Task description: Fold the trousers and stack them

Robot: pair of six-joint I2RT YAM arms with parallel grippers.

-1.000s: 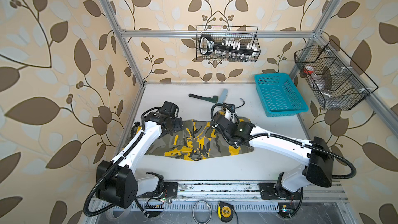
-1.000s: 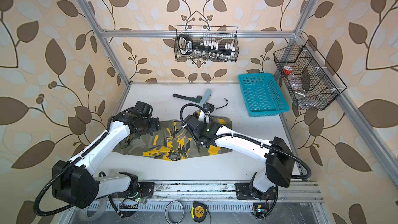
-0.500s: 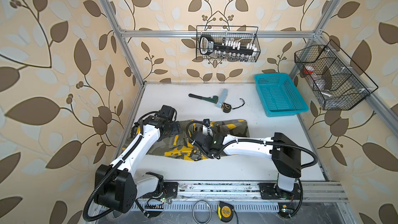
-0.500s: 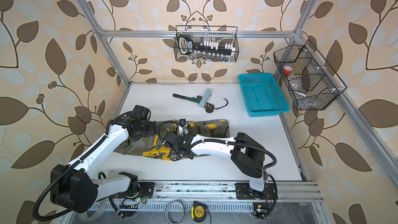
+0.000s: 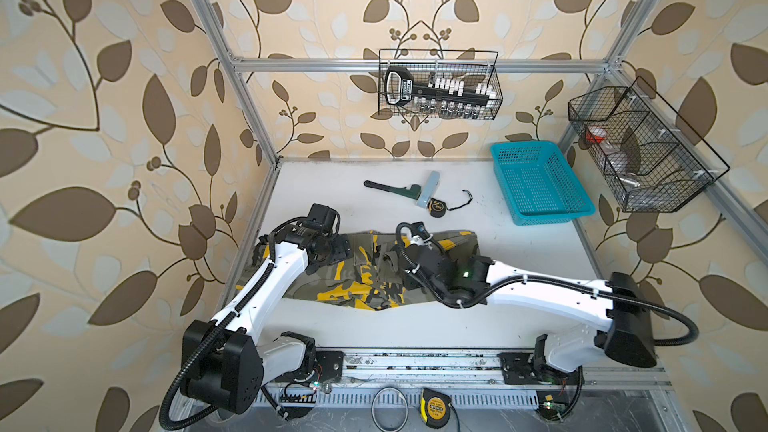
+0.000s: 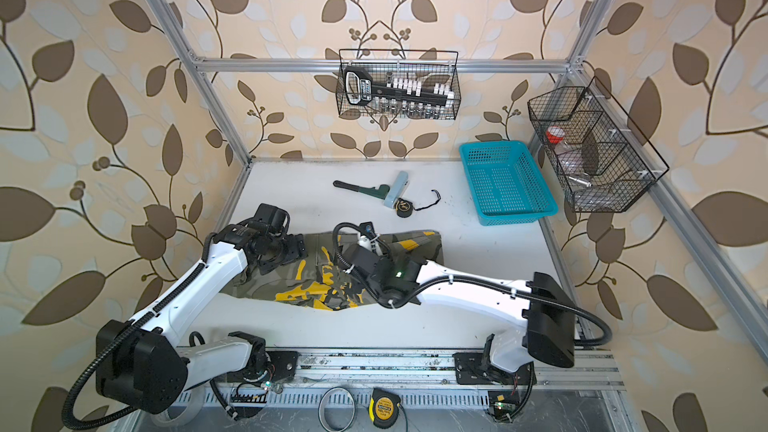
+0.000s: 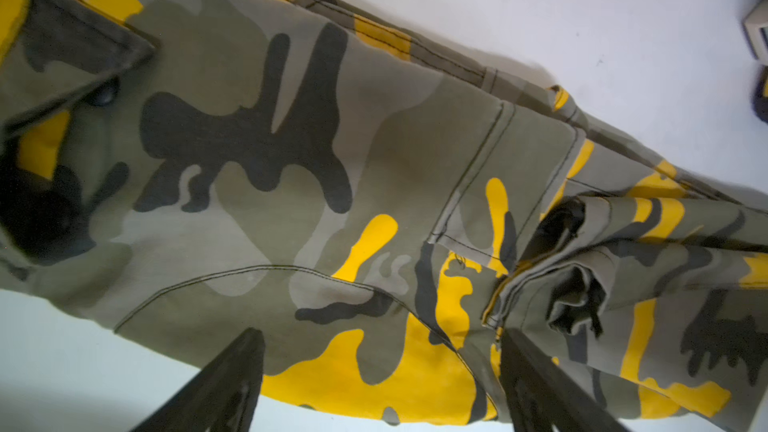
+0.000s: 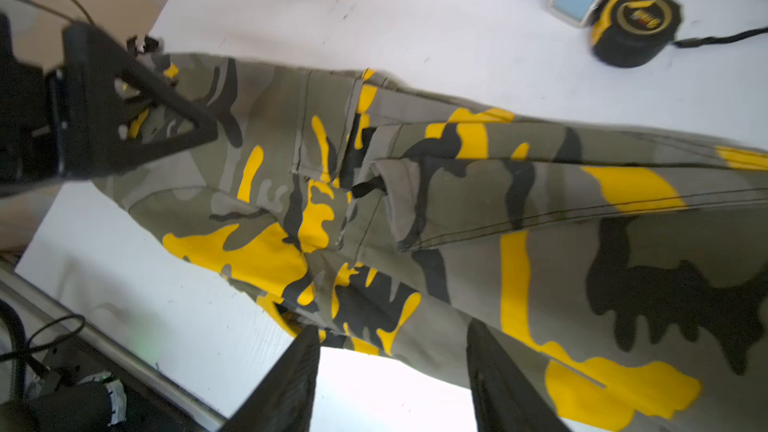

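Observation:
The trousers' leg hem curls up point(image 7: 582, 292) at the middle of the bundle, so my left gripper should pin the hem's front edge point(image 7: 493, 321) while my right gripper spreads the leg flat.
The camouflage trousers point(image 5: 365, 280) point(image 6: 320, 284) lie folded in a long bundle across the front half of the white table point(image 5: 519, 268), in both top views. My left gripper point(image 5: 334, 249) point(image 6: 293, 252) hovers over their left end. In the left wrist view it point(image 7: 380, 338) is open above the cloth point(image 7: 291, 139), holding nothing. My right gripper point(image 5: 399, 270) point(image 6: 353, 270) is above the middle of the bundle. In the right wrist view it point(image 8: 392, 334) is open at the trousers' point(image 8: 457, 209) front edge, with bare table between the fingers.
A turquoise basket point(image 5: 540, 189) stands at the back right. A pipe wrench point(image 5: 390, 189), a pale blue block point(image 5: 429, 189) and a black tape measure point(image 5: 437, 206) lie behind the trousers. Wire baskets point(image 5: 438, 85) point(image 5: 640, 151) hang on the walls. Another tape measure point(image 5: 435, 409) lies on the front rail.
My right gripper went from shut to open, letting go of the cloth. Its arm swung left across the trousers and came back toward the middle. The left arm hardly moved.

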